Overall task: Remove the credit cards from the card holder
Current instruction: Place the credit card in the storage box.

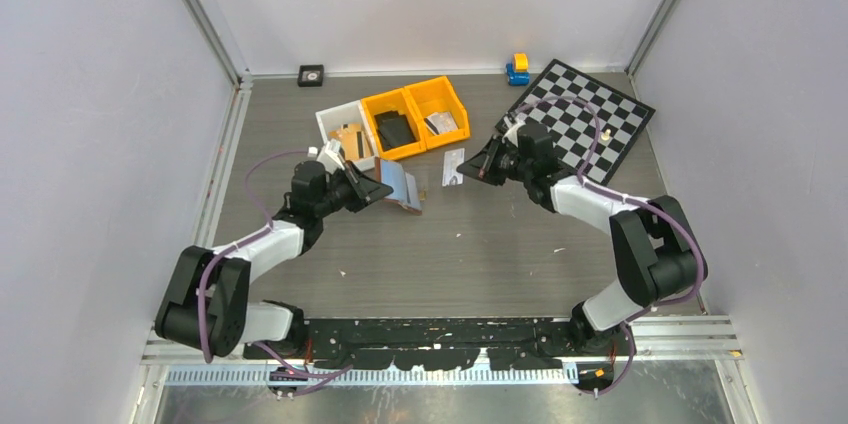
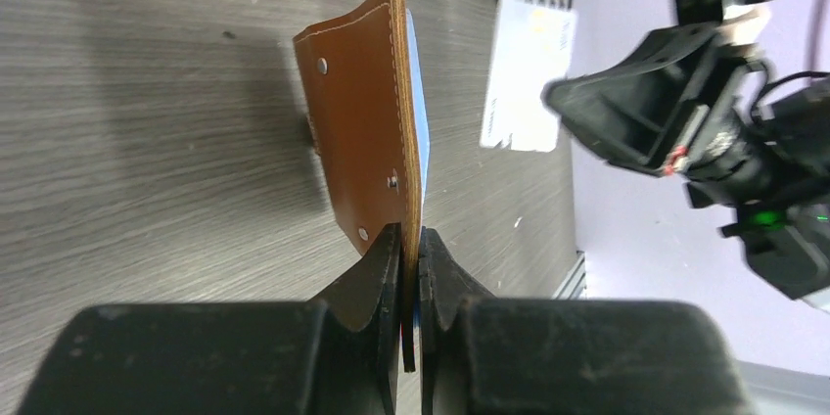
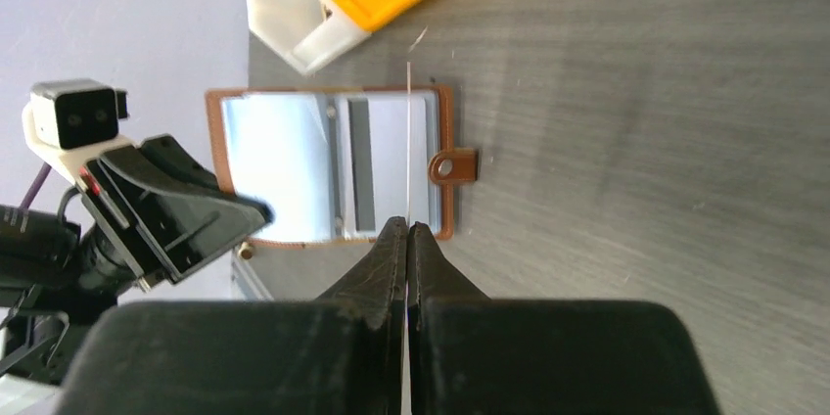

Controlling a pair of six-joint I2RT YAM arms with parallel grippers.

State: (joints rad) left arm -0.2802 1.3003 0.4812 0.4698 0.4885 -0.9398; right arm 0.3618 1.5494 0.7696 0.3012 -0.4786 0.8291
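My right gripper keeps moving toward the yellow bin holding whitish cards (image 1: 440,118) and lets go there, because the whitish credit card (image 1: 453,167) is clear of the card holder.
The card holder (image 1: 402,185), reddish-brown with a pale blue inside, is held open above the table, left of centre. My left gripper (image 1: 372,187) is shut on its near flap; in the left wrist view the jaws (image 2: 412,234) pinch the brown leather (image 2: 360,112). My right gripper (image 1: 470,167) is shut on one whitish credit card (image 1: 453,165), held clear of the holder to its right. In the right wrist view that card (image 3: 408,131) shows edge-on as a thin line from the shut gripper (image 3: 407,229), with the holder's open inside (image 3: 294,165) behind it. Whether other cards sit in the pockets I cannot tell.
Behind the holder stand a white bin (image 1: 330,116) and two yellow bins (image 1: 372,104), one holding black cards (image 1: 395,130). A chessboard (image 1: 585,114) lies at the back right, a blue and yellow toy (image 1: 517,69) beside it. A small black square (image 1: 311,75) sits by the back wall.
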